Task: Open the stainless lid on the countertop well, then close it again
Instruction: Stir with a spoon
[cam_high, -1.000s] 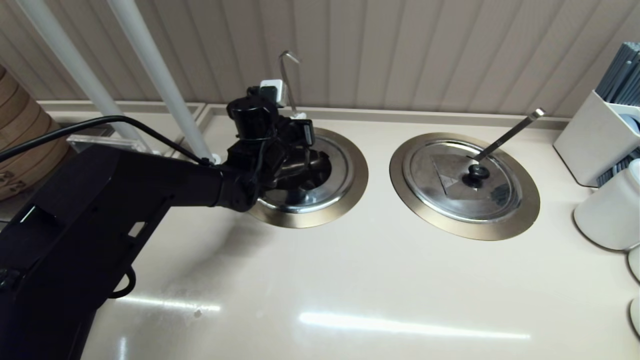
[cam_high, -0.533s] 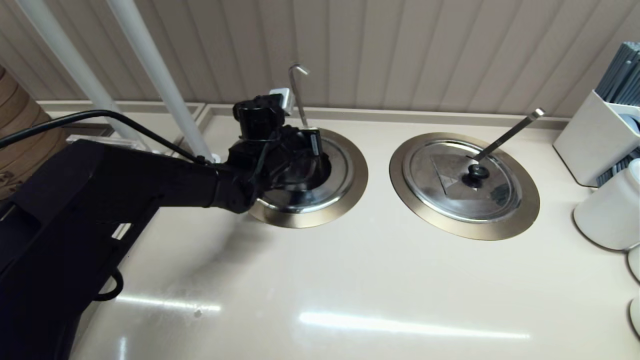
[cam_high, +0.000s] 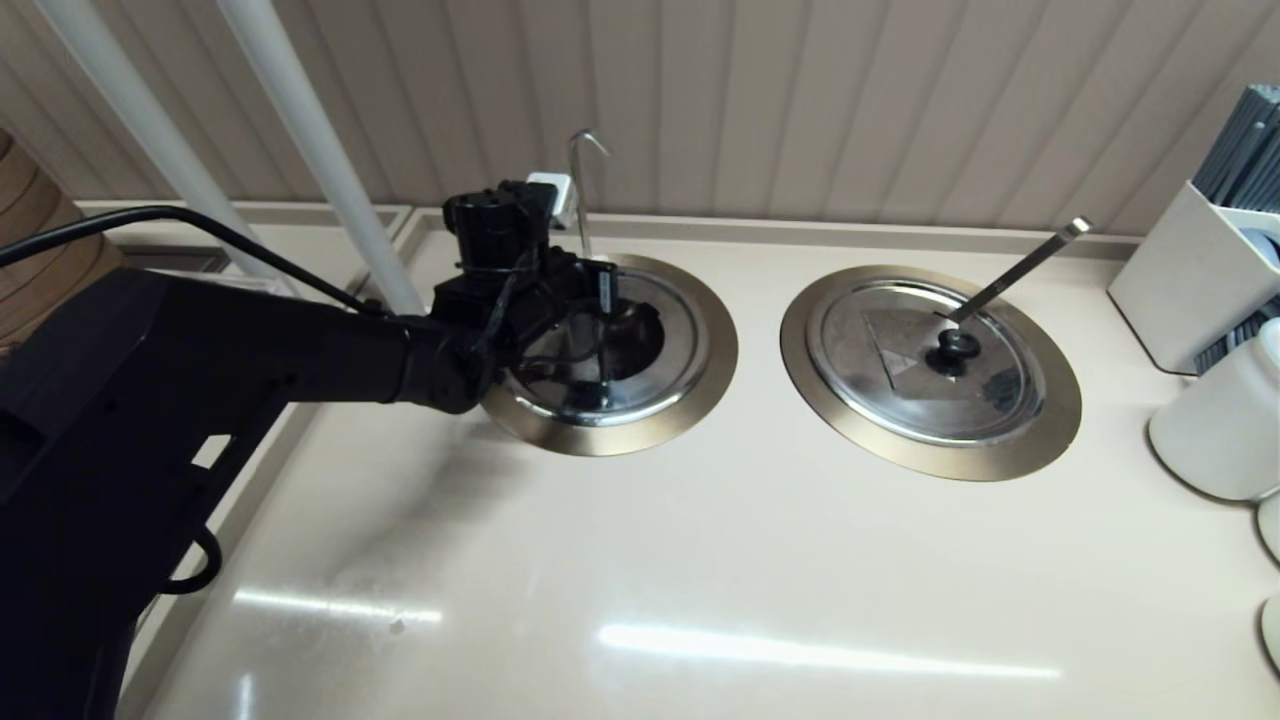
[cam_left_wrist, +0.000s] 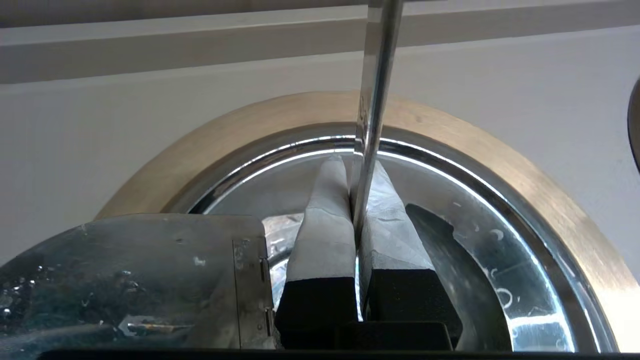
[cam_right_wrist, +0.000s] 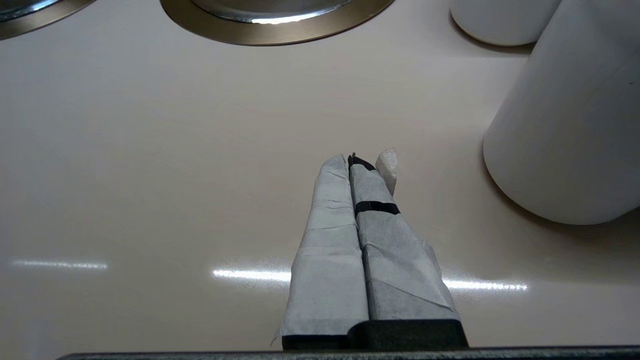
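My left gripper is yet to shut the lid's open flap, and the ladle handle (cam_left_wrist: 373, 99) stands in the flap's closing path. So the gripper should first lean the ladle handle into the lid's notch (cam_left_wrist: 451, 229), then shut the flap.
The stainless lid (cam_high: 670, 340) (cam_left_wrist: 450, 190) lies in the left countertop well, inside its brass-toned flange ring (cam_high: 715, 380) (cam_left_wrist: 200, 145). The thin hook-tipped ladle handle (cam_high: 578, 190) (cam_left_wrist: 372, 75) rises from the lid's opening towards the wall. My left gripper (cam_high: 592, 272) (cam_left_wrist: 359, 162) hovers low over the lid, pointing at the wall. Its taped fingers are pressed together, and the handle runs down into the slit between them. The lid's black knob is hidden under the gripper. My right gripper (cam_right_wrist: 361, 159) is shut on nothing above bare counter and is out of the head view.
The twin lid (cam_high: 930, 360) with its straight handle (cam_high: 1020, 262) covers the right-hand well. A white canister (cam_high: 1210, 420) (cam_right_wrist: 565, 125) and a white holder (cam_high: 1185, 280) stand at the right edge. Two white poles (cam_high: 310, 150) slant behind my left arm, beside a bamboo steamer (cam_high: 40, 240).
My left arm has shifted a little to the left over the well. The hooked handle tip dropped and swung right, then came partly back left. The right side is unchanged.
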